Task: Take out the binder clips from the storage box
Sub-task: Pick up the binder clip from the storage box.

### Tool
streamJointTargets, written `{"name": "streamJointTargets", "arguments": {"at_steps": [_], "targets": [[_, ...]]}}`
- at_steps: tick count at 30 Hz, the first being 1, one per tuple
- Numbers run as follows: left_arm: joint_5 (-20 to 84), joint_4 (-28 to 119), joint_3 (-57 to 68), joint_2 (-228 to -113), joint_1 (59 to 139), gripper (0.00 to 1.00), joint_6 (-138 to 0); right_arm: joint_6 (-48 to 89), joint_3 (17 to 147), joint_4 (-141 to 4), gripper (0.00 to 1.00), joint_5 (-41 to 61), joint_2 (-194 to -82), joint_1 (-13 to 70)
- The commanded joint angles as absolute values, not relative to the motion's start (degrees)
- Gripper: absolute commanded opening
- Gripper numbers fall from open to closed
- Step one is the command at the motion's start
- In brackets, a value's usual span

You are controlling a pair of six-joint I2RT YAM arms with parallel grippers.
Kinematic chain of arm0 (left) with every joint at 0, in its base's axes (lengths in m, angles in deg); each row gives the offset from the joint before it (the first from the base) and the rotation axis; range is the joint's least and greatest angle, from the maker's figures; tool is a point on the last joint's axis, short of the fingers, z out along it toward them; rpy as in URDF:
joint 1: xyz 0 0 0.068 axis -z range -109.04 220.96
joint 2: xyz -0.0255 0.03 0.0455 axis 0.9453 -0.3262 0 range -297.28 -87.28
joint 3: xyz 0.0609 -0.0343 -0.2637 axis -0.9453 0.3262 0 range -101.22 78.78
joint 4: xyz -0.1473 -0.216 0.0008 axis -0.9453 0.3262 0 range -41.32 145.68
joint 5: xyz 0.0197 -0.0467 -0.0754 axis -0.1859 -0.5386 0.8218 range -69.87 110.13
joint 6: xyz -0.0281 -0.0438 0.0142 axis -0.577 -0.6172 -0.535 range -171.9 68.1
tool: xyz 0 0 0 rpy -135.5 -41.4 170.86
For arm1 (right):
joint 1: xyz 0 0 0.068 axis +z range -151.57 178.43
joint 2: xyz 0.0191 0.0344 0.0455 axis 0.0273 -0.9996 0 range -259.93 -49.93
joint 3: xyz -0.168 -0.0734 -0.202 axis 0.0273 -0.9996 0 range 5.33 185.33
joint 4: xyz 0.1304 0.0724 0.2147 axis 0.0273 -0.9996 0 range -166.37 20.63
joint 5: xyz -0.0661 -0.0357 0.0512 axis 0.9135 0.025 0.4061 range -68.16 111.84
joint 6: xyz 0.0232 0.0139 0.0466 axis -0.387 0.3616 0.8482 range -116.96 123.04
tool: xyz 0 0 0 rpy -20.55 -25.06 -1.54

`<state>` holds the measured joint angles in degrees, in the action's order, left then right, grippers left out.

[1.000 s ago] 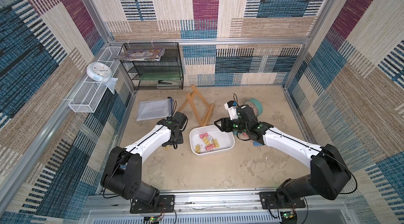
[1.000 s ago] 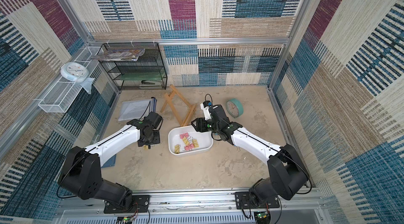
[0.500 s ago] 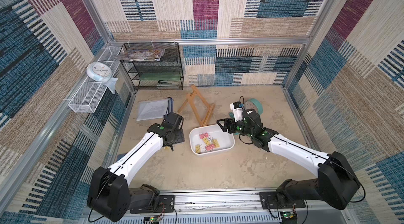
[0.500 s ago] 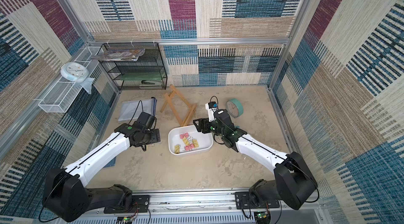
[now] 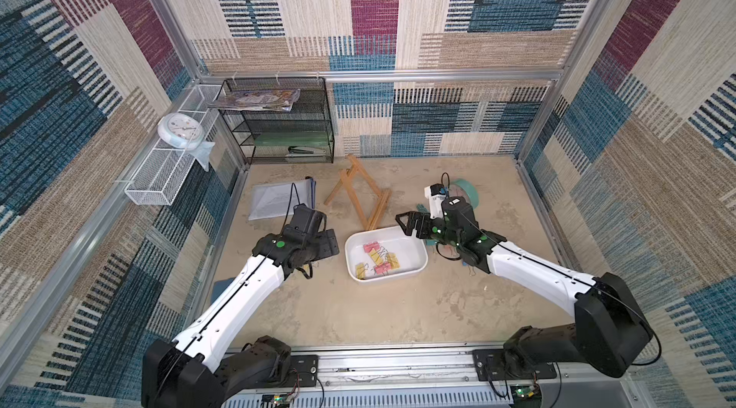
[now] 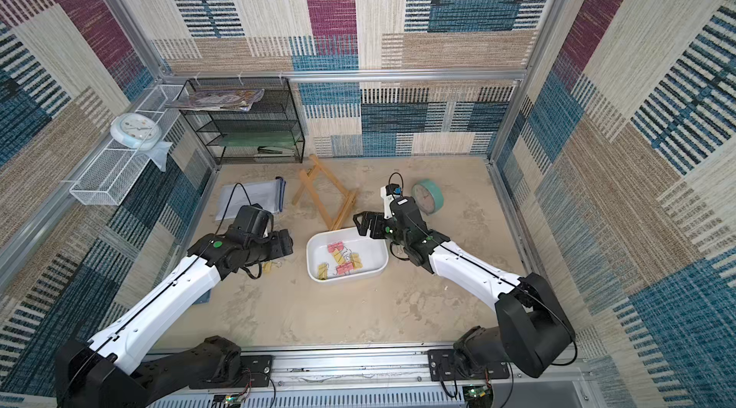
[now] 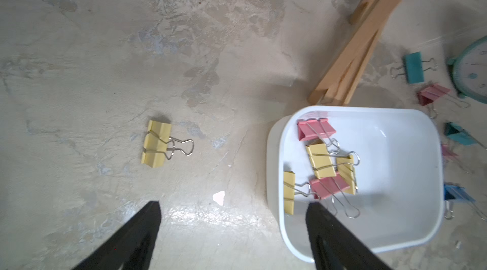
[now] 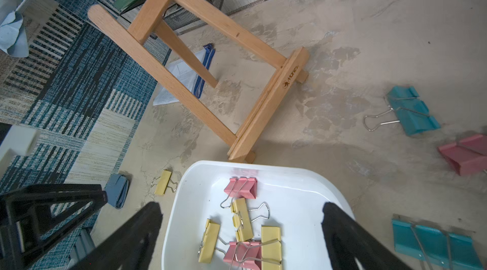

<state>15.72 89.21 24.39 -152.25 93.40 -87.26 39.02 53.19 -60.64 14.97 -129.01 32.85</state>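
Note:
The clips (image 5: 377, 260) sit in a bunch at the end of the box near the left gripper, so the right gripper should move back while the left gripper takes the middle yellow clip (image 7: 320, 160).
The storage box (image 5: 422, 262) (image 6: 384, 262) is a shallow white tray in mid-floor. Several pink and yellow binder clips (image 5: 376, 260) (image 7: 324, 165) (image 8: 242, 218) lie bunched inside it. More clips lie outside: a yellow one (image 7: 156, 140) (image 8: 163, 181) to its left, teal (image 8: 411, 113) and pink (image 8: 466, 154) ones to its right. My left gripper (image 5: 330, 242) (image 7: 233, 208) hangs open and empty just left of the box. My right gripper (image 5: 410, 222) (image 8: 241, 209) hangs open and empty above the box's far right corner.
A wooden easel (image 5: 360, 197) stands upright just behind the box. A teal clock (image 6: 428, 197) sits behind my right wrist. A mesh pouch with papers (image 5: 278, 199), a black mesh rack (image 5: 278, 123) and a white wire basket (image 5: 159, 183) stand at the back left.
Both grippers have opened wider. Both grippers have risen, the left one more, while the grippers stay close to the box's two sides.

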Motion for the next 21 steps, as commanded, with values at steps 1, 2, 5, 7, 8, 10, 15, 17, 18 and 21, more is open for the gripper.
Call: {"name": "streamJointTargets", "arguments": {"at_steps": [1, 2, 5, 7, 8, 10, 15, 17, 18, 21], "targets": [[20.1, 86.4, 24.7, -151.6, 94.2, 0.92, -87.7, 39.7, 52.7, -59.5, 0.98, 11.9, -129.4, 32.9], [20.6, 86.0, 24.8, -151.6, 94.9, 0.92, -87.8, 39.5, 52.5, -59.3, 0.98, 10.9, -129.4, 33.0], [20.5, 85.1, 24.8, -152.7, 98.4, 0.91, -87.8, 39.5, 51.9, -58.2, 0.97, 8.1, -130.1, 33.0], [19.6, 84.9, 24.3, -154.3, 100.8, 0.9, -87.1, 39.2, 52.1, -58.3, 0.97, 6.6, -131.0, 32.9], [19.1, 85.0, 23.9, -155.4, 102.2, 0.89, -86.6, 39.1, 52.3, -58.6, 0.97, 6.3, -131.5, 32.9], [19.1, 84.9, 22.6, -157.9, 104.5, 0.86, -86.4, 38.9, 52.7, -59.1, 0.96, 5.6, -132.6, 33.0], [17.8, 84.2, 18.5, -166.7, 109.6, 0.75, -87.0, 36.9, 54.8, -63.1, 0.93, 4.5, -134.9, 32.9], [17.9, 84.4, 16.2, -170.6, 110.2, 0.68, -87.3, 36.5, 54.9, -65.1, 0.92, 6.2, -134.8, 33.0], [18.2, 84.4, 14.9, -172.7, 110.6, 0.65, -87.0, 36.6, 54.5, -65.5, 0.92, 7.2, -134.4, 32.9], [19.4, 84.6, 11.5, -178.1, 111.5, 0.63, -86.5, 37.5, 52.7, -65.9, 0.92, 11.6, -132.0, 32.9]]}}
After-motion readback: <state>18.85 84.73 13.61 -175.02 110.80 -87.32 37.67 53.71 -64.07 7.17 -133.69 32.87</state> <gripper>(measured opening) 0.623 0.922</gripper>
